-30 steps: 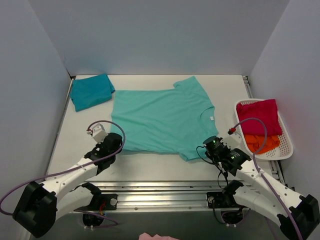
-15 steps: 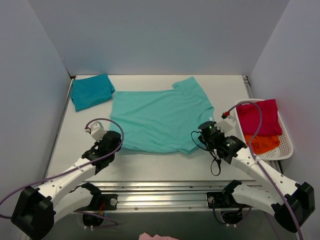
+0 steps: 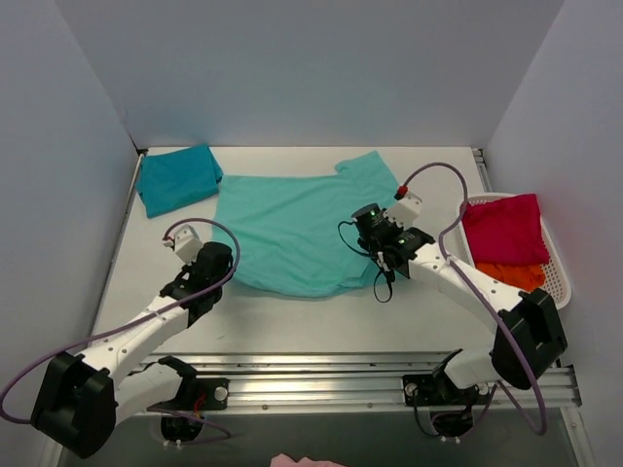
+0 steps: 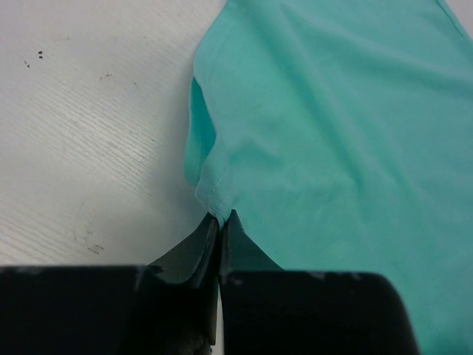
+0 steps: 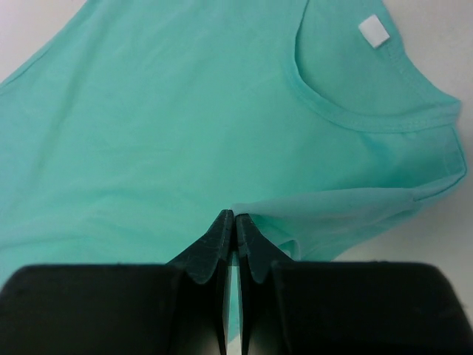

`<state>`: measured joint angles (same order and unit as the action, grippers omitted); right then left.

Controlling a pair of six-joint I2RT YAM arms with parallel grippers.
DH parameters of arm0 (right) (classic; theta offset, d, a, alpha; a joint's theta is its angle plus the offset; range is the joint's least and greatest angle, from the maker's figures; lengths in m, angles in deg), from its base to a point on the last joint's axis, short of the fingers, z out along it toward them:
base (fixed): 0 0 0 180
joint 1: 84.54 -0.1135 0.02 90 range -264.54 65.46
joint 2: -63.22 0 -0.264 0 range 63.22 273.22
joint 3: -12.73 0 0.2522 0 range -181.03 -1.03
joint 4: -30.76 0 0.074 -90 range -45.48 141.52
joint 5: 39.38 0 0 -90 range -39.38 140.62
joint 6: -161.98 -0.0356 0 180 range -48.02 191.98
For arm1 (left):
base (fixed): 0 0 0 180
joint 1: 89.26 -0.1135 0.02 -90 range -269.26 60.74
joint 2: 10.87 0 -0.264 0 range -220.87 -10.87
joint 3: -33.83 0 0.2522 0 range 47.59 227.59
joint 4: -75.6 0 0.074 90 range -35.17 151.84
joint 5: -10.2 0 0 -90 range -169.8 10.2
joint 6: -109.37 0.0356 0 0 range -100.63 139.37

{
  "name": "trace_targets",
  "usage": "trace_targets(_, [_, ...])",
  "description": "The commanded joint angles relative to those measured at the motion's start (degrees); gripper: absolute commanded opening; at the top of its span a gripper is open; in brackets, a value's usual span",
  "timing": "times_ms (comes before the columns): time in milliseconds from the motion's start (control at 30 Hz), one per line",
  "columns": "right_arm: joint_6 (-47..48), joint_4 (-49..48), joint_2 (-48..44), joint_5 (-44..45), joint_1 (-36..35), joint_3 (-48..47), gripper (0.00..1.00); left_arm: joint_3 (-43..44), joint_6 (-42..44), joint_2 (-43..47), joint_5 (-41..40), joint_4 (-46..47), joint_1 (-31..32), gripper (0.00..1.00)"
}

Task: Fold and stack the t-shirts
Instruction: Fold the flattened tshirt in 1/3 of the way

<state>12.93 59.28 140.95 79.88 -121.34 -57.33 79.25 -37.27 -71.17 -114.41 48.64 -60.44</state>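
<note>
I should keep folding inward, with the mint-green t-shirt's hem corner pinched in my left gripper and the t-shirt's body flat ahead, until the hem corner lies on the t-shirt's body.
The light mint-green t-shirt lies spread on the white table, its near edge lifted and folded back. My left gripper is shut on the shirt's near-left hem corner. My right gripper is shut on the shirt's near-right sleeve and has carried it inward over the shirt body, below the neckline with the white label. The darker teal-blue t-shirt lies folded at the far left corner.
A white basket with a red and an orange garment stands at the right edge. Grey walls enclose the table on three sides. A metal rail runs along the near edge.
Both grippers have moved away from the near edge with the shirt's edge. The right gripper has swung far inward to the left, folding the near-right sleeve over the body.
</note>
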Motion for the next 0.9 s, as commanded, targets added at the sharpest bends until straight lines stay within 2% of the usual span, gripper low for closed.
trace_targets(0, [2.00, -1.14, 4.33, 3.96, 0.06, -5.05, 0.00, 2.79, 2.23, -1.67, 1.82, 4.22, -2.62, 0.02])
trace_targets(267, [4.38, -1.49, 16.81, 5.02, 3.56, -15.41, 0.00, 5.16, 4.34, -9.74, 6.31, 9.05, -7.55, 0.02])
trace_targets(500, [6.14, -1.67, 23.86, 4.94, 6.47, -21.74, 0.00, 8.76, 6.89, -17.75, 10.17, 12.22, -12.46, 0.02])
trace_targets(867, [8.42, -2.37, 33.88, 3.35, 10.16, -28.34, 0.00, 17.29, 10.41, -30.49, 15.27, 17.58, -16.86, 0.02])
